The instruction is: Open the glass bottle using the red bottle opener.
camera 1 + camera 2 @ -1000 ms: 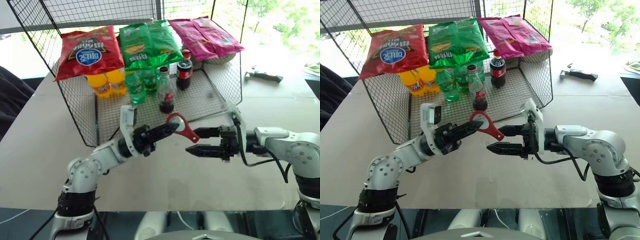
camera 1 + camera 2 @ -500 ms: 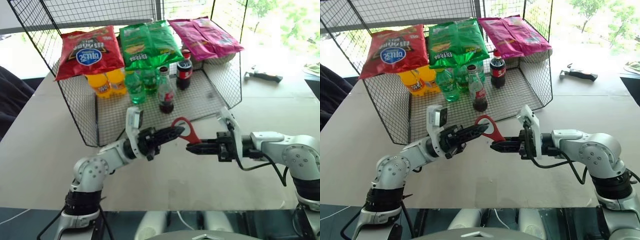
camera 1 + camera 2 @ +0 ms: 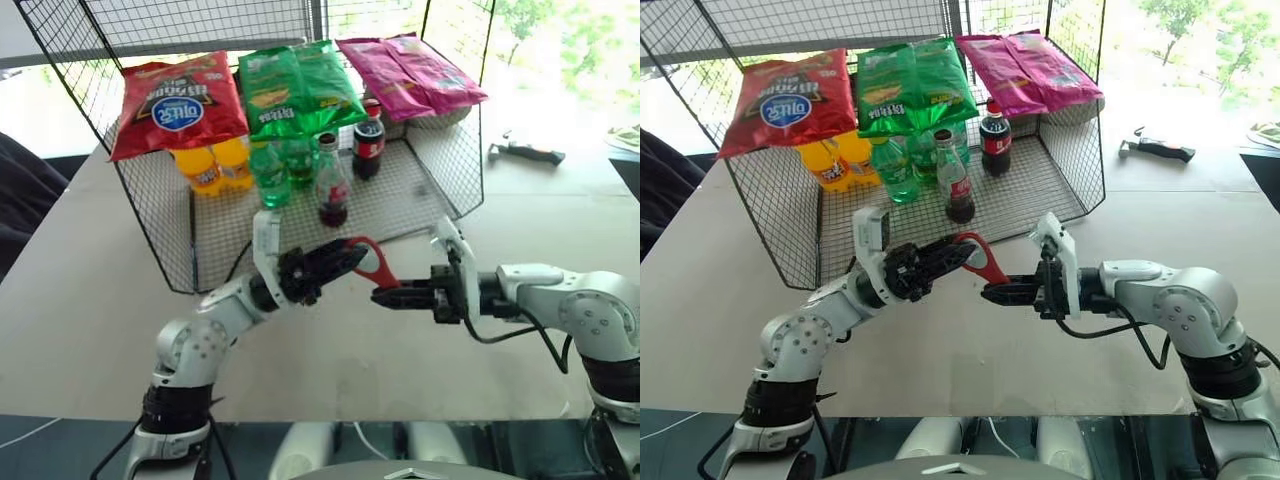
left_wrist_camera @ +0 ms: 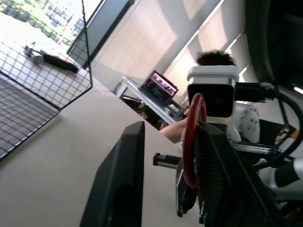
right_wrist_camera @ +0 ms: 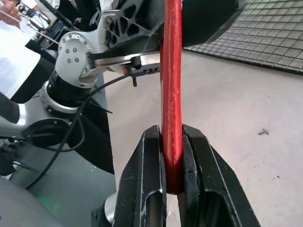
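Observation:
The head of the red bottle opener is an open ring (image 3: 376, 263), so I expect the glass bottle's cap (image 3: 327, 138) to pop off and land a good distance away when I pry it.
The red bottle opener (image 3: 371, 264) hangs in the air between my two grippers, above the table in front of the wire basket. My right gripper (image 3: 386, 295) is shut on its handle; the right wrist view shows both pads pressed on the red handle (image 5: 171, 94). My left gripper (image 3: 350, 256) is open around the ring head. In the left wrist view the ring (image 4: 191, 142) lies against one finger (image 4: 222, 170) and the other finger stands clear of it. The glass bottle (image 3: 332, 190) stands upright in the basket, behind both grippers and apart from them.
The wire basket (image 3: 440, 160) also holds orange bottles (image 3: 215, 165), green bottles (image 3: 272, 172) and a plastic cola bottle (image 3: 368, 140), under three snack bags. A black-handled tool (image 3: 528, 152) lies at the far right. A person sits behind a laptop (image 4: 161, 87).
My right gripper has closed on the opener's handle. My left gripper, shut on the ring before, has opened. The opener has stayed in nearly the same place.

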`<state>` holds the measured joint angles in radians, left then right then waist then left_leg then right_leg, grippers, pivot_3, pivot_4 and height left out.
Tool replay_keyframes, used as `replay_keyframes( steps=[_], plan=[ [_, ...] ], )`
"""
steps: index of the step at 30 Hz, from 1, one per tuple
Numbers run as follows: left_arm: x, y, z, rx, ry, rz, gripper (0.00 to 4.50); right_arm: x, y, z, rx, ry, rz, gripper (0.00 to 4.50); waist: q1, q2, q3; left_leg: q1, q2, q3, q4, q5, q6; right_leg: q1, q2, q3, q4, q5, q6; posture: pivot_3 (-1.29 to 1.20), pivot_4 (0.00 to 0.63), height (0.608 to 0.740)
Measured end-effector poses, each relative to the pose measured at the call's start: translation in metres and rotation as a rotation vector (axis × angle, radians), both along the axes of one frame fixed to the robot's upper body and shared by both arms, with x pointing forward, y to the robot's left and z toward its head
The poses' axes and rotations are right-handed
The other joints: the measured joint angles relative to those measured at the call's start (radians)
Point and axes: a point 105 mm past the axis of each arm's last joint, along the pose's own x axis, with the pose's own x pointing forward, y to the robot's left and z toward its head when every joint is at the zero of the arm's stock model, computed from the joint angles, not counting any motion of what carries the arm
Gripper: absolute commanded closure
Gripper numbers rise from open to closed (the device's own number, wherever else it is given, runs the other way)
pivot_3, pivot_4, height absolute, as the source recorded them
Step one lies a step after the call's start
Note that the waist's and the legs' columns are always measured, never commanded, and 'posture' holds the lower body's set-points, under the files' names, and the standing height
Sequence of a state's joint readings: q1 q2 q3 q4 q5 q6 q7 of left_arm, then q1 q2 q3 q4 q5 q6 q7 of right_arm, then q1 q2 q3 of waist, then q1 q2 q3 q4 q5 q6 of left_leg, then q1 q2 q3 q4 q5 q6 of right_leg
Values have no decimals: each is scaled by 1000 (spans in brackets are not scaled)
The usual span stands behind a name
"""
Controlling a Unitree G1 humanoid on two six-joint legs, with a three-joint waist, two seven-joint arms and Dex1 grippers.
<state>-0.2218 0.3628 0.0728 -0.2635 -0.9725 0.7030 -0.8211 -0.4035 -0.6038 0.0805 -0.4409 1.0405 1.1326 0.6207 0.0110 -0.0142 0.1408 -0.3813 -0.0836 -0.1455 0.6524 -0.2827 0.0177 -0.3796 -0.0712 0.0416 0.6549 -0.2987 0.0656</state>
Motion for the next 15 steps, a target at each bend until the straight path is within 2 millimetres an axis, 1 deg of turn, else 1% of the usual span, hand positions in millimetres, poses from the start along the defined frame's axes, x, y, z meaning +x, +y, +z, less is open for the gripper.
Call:
replay_keyframes(
  steps=[2, 3, 5, 6, 7, 9, 11, 12, 13, 15],
  plan=[
    [0, 5, -5, 11, 10, 34, 393, 12, -9, -7, -29, -47, -100, 4500, 1, 0, 0, 0, 0, 0, 0, 0, 0, 0, 0, 0, 0, 0, 0, 0, 150, 740],
    [0, 9, -9, 31, 11, 69, 20, 23, -19, -13, -38, -70, -194, 4500, 1, 0, 0, 0, 0, 0, 0, 0, 0, 0, 0, 0, 0, 0, 0, 0, 150, 740],
    [-1, 15, -11, 63, -3, 111, 20, 35, -34, -19, -45, -90, -308, 4500, 2, 0, 0, 0, 0, 0, 0, 0, 0, -1, 0, 0, 1, 0, 0, 0, 150, 740],
    [1, 20, -11, 95, -36, 164, 20, 43, -44, -19, -46, -126, -389, 4500, 2, 0, 0, 0, 0, 0, 0, 0, 0, -1, 0, 0, 1, 0, 0, 0, 150, 740],
    [5, 26, -8, 129, -91, 242, 20, 53, -57, -16, -35, -186, -500, 4500, 2, 0, 0, 0, 0, 0, 0, 0, 0, -1, 0, 0, 1, 0, 0, 0, 150, 740],
    [8, 30, -6, 158, -140, 310, 20, 60, -70, -10, -30, -240, -589, 4500, 2, 0, 0, 0, 0, 1, 0, 0, 0, -1, 0, 1, 2, 0, 0, 0, 150, 740],
    [21, 37, -5, 213, -236, 470, 20, 68, -86, -2, 0, -332, -720, 4500, 5, 0, 0, 1, 0, 1, 0, 0, 0, 0, 0, 1, 2, 0, 0, 0, 150, 740],
    [26, 40, -6, 241, -265, 523, 20, 71, -89, 1, 6, -364, -755, 4500, 5, 0, 0, 1, 0, 1, 0, 0, 0, 0, 0, 0, 2, 0, 0, 0, 150, 740],
    [38, 42, -8, 304, -326, 608, 20, 74, -94, 7, 7, -438, -811, 4500, 5, 0, 0, 1, -1, 1, 0, 0, -1, 0, 0, 0, 3, 0, 0, 0, 150, 740],
    [48, 40, -6, 333, -381, 668, 20, 77, -96, 14, 21, -500, -856, 4500, 3, 0, 0, 1, -1, 1, 0, 0, -1, 0, 0, 1, 3, 0, 1, 0, 150, 740]
  ],
)
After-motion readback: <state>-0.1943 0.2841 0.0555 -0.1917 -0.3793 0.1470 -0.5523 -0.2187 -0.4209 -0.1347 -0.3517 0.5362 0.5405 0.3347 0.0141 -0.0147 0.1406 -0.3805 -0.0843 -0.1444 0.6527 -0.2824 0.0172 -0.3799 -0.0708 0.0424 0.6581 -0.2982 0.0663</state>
